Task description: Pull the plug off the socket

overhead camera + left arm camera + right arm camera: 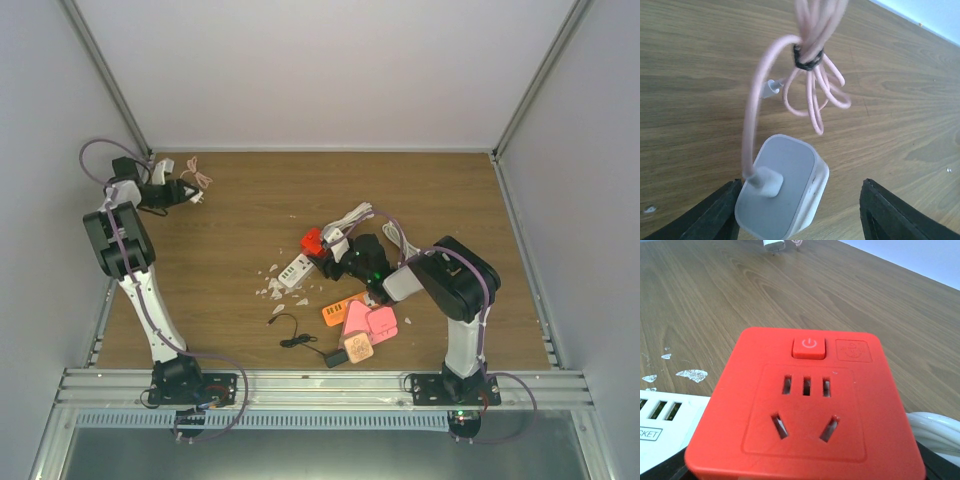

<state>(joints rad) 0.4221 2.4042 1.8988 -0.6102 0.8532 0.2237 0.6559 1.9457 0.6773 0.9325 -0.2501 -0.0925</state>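
Note:
With the red socket (313,242) on the unheld white power strip, my left gripper next steadies the power strip (294,272) before my right gripper pulls the red socket up.
The white plug (782,187) with its bundled pink cable (812,90) sits between the fingers of my left gripper (800,215), which is open. The plug leans at the left finger (715,212), and a wide gap separates it from the right one. From above, this gripper (192,194) is at the far left back of the table, with the plug (199,197) at its tip. The red socket (805,405) is apart from the plug, its holes empty. My right gripper (805,472) is shut on the socket (312,242) near the table's middle.
A white power strip (296,268) lies beside the socket. White flakes (272,290) are scattered on the wood. An orange block (340,308), pink pieces (370,322) and a black adapter with its cable (295,335) lie near the front. A white cable bundle (360,215) lies behind the right gripper.

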